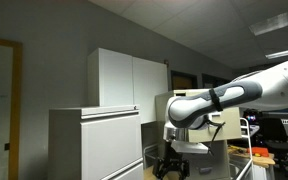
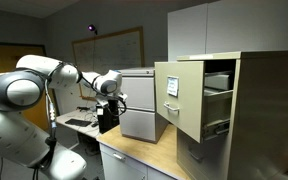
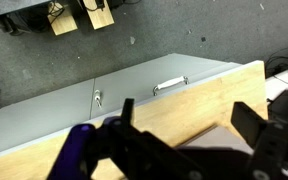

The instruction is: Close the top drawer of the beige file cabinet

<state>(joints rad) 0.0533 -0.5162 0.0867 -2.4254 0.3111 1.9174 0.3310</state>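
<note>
The top drawer sticks out over the shaded lower drawer fronts (image 1: 210, 157), so I expect it to slide straight back into the cabinet when I push it.
The beige file cabinet (image 2: 269, 115) stands at the right in an exterior view. Its top drawer (image 2: 179, 95) is pulled far out, with its flat front turned toward the arm. My gripper (image 2: 108, 122) hangs pointing down over a wooden counter, well to the left of the drawer, with a grey-white cabinet between them. It also shows in the other exterior view (image 1: 171, 165). In the wrist view the gripper (image 3: 189, 130) is open and empty, with both fingers spread over the wooden top.
A pale grey-white lateral cabinet (image 2: 139, 105) (image 1: 94, 140) stands on the wooden counter (image 3: 184, 110) next to my gripper. A tall white cupboard (image 1: 129, 80) is behind it. Below the counter edge is a grey drawer front with a metal handle (image 3: 169, 85).
</note>
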